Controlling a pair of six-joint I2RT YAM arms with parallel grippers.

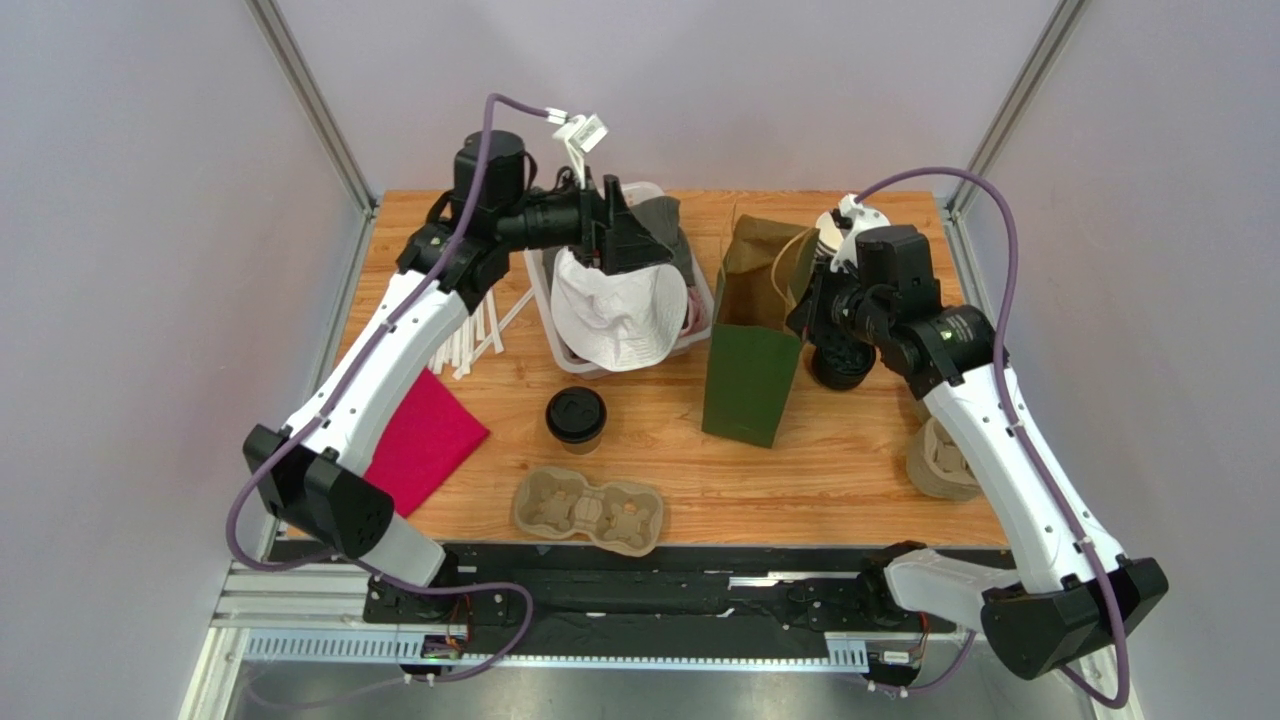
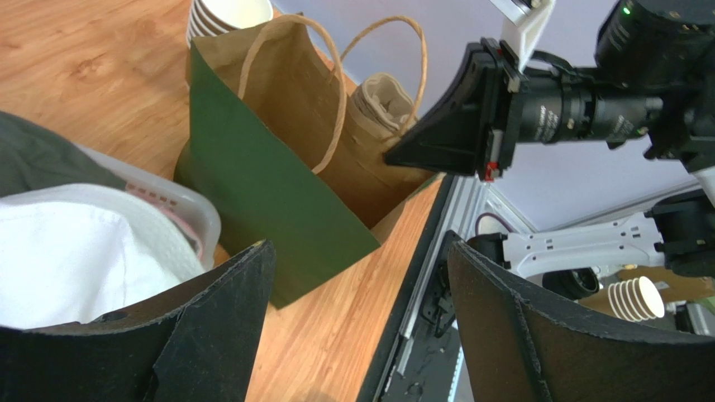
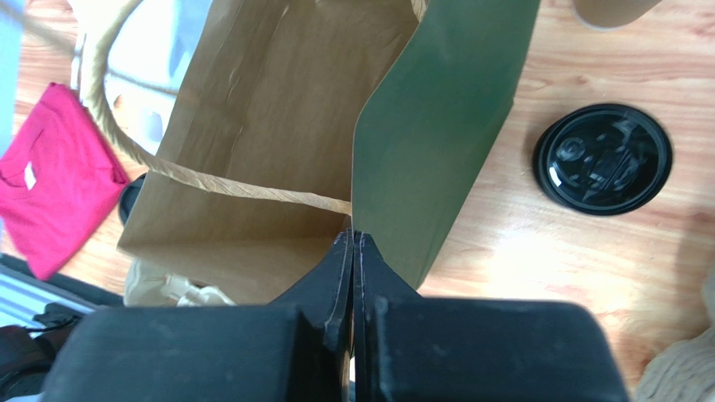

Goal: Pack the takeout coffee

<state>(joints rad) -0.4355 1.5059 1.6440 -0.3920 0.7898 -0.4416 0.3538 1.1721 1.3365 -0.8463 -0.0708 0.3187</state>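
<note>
I should take the opposite handle [image 2: 341, 94] with my left gripper and help spread the green paper bag's opening [image 1: 763, 282], because it is narrow and my right gripper is holding one rim of the bag.
The takeout coffee [image 1: 576, 417], a brown ribbed cup with a black lid, stands on the table in front of the white basket, left of the green paper bag [image 1: 751, 353]. My right gripper [image 1: 804, 305] is shut on the bag's right rim, seen in the right wrist view [image 3: 352, 236], with the bag's brown inside [image 3: 252, 117] open to the left. My left gripper [image 1: 621, 225] is open and empty above the basket, far behind the coffee. In the left wrist view [image 2: 361, 248] it faces the bag [image 2: 268, 193] and the right gripper [image 2: 441, 134].
A white basket [image 1: 549, 338] holds a white bucket hat, draped over grey and pink cloths [image 1: 616, 308]. A pulp cup carrier [image 1: 589, 507] lies near the front edge, and a red cloth [image 1: 425, 438] at front left. A black lid pile [image 3: 602, 157], a cup stack [image 2: 227, 17] and more carriers [image 1: 939, 458] lie right of the bag.
</note>
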